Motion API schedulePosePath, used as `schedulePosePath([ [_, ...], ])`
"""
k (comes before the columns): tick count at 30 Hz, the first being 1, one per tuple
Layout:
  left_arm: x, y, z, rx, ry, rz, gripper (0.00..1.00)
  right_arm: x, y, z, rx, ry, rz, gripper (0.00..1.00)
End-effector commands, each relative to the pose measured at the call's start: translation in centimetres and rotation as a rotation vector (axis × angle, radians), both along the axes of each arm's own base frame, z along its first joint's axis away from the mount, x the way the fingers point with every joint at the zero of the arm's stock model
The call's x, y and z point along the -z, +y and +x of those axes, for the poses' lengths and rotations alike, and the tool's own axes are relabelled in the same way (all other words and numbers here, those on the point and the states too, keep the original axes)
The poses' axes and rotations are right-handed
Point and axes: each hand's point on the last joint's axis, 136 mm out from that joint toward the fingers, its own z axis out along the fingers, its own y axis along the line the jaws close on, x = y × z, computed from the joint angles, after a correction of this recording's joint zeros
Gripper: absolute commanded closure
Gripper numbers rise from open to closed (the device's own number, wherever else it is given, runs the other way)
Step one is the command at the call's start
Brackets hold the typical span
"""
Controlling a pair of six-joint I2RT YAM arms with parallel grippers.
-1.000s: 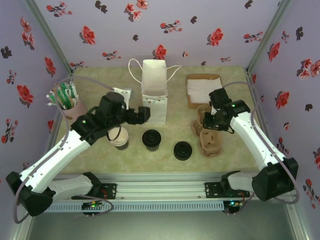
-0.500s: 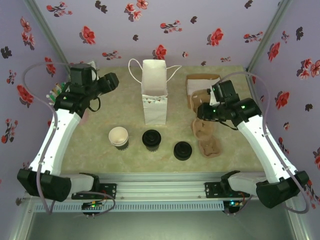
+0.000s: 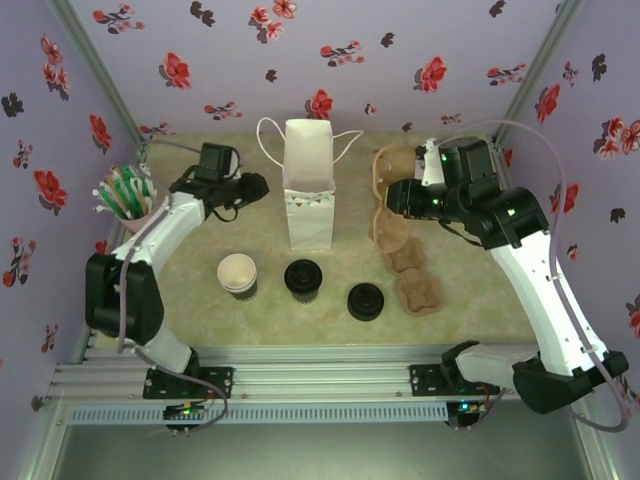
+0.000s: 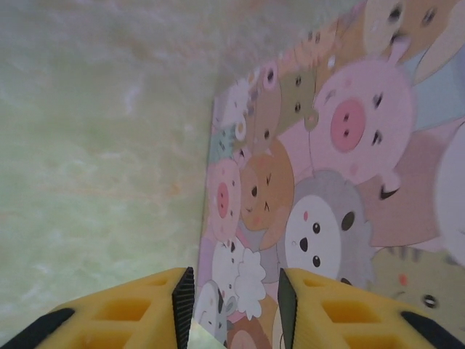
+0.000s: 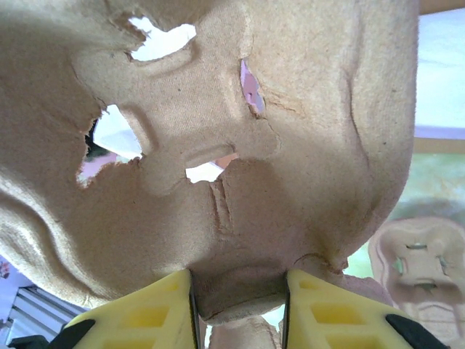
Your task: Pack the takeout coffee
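My left gripper is facing the bag's flat animal side (image 4: 290, 203), so it needs to move outward and brace the bag's far end (image 3: 307, 126) while my right gripper lowers the carrier.
The takeout coffee (image 3: 303, 279), a dark cup under a black lid, stands on the table in front of the white paper bag (image 3: 309, 190). My left gripper (image 3: 258, 185) hovers just left of the bag. Its yellow fingers (image 4: 149, 309) stand apart, open, and the bag's cartoon-animal side (image 4: 312, 189) shows between them with nothing clamped. My right gripper (image 3: 393, 197) is shut on a brown pulp cup carrier (image 3: 380, 225) and holds it in the air right of the bag. In the right wrist view the carrier (image 5: 254, 145) hangs from my gripper (image 5: 238, 298) by its lower edge.
A lidless cream-rimmed cup (image 3: 238, 274) stands left of the coffee and a loose black lid (image 3: 365, 301) lies to its right. More pulp carriers (image 3: 418, 285) lie below the lifted one. A cup of straws (image 3: 127, 200) is at the far left.
My left arm swung from the cups, past the straw cup, back to the bag's left side, its jaws narrowing. My right gripper lifted one carrier off the stack, up and backward.
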Motion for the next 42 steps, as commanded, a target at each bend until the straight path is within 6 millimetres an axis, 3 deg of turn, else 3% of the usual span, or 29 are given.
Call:
schedulePosePath([
  [1, 0.4, -3.2, 0.2, 0.056, -0.014, -0.052, 0.64, -1.7, 0.6, 0.2, -0.006, -0.029, 0.042, 0.69],
  [9, 3.3, -8.7, -1.6, 0.151, 0.045, -0.083, 0.66, -3.8, 0.7, 0.8, 0.009, -0.079, 0.069, 0.68],
  [15, 3.4, -10.2, -3.1, 0.186, 0.049, -0.096, 0.66, -4.3, 1.1, 1.3, 0.006, -0.087, 0.08, 0.68],
  [18, 2.9, -8.9, -3.5, 0.17, 0.037, -0.089, 0.66, -4.6, 1.3, 1.6, 0.003, -0.093, 0.085, 0.68],
  [24, -1.0, -1.7, -2.4, 0.039, -0.045, -0.069, 0.65, -5.5, 2.0, 2.4, -0.013, -0.107, 0.102, 0.68],
  [29, -5.1, 3.3, 1.1, -0.059, -0.115, -0.045, 0.65, -5.9, 2.6, 2.9, -0.025, -0.11, 0.11, 0.68],
  [32, -6.8, 4.2, 4.7, -0.072, -0.128, -0.027, 0.65, -5.8, 2.7, 3.2, -0.027, -0.108, 0.11, 0.68],
  [38, -5.9, 1.6, 12.8, 0.008, -0.062, -0.055, 0.65, -5.8, 2.5, 3.0, -0.023, -0.109, 0.101, 0.68],
  [42, -4.6, -0.9, 16.7, 0.082, -0.032, -0.115, 0.66, -6.2, 2.3, 2.9, -0.022, -0.118, 0.094, 0.68],
])
